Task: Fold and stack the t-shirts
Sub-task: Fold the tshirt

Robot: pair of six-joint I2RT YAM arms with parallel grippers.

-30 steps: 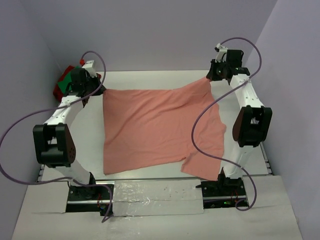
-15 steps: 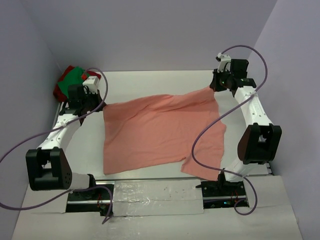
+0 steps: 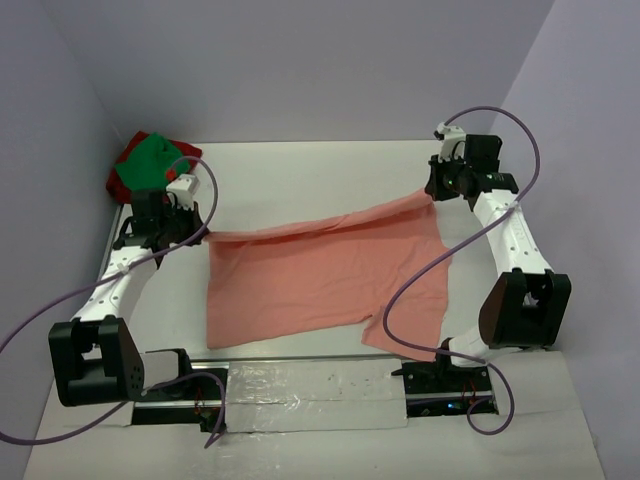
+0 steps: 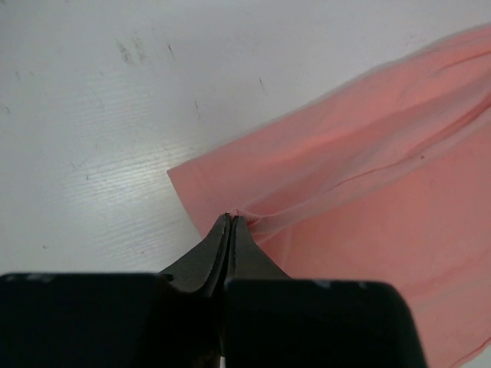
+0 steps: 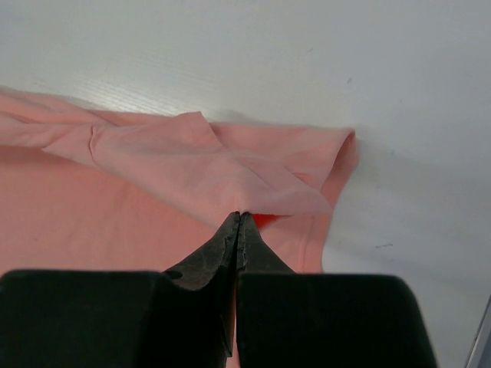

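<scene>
The salmon-pink t-shirt's far edge (image 3: 322,224) runs at a slant across the white table. Next, my left gripper lets go of the t-shirt's corner, presses down on the folded cloth (image 3: 223,257) and slides it straight.
The salmon-pink t-shirt (image 3: 320,275) lies spread on the white table, its far edge lifted and drawn toward the near side. My left gripper (image 3: 205,236) is shut on its far left corner (image 4: 238,218). My right gripper (image 3: 428,195) is shut on its far right corner (image 5: 253,201). The cloth between them hangs as a taut fold over the rest of the shirt. The bright green t-shirt (image 3: 148,160) and the dark red t-shirt (image 3: 120,180) lie bunched together at the far left corner of the table.
The white table (image 3: 300,170) shows bare behind the shirt. Purple walls close in at the back and sides. Purple cables (image 3: 420,270) loop from both arms, one across the shirt's right part. A grey taped strip (image 3: 315,395) runs along the near edge.
Both grippers have moved toward the near side, pulling the shirt's far edge with them. The far edge now is held over the shirt's far part. The green and red shirts are more exposed.
</scene>
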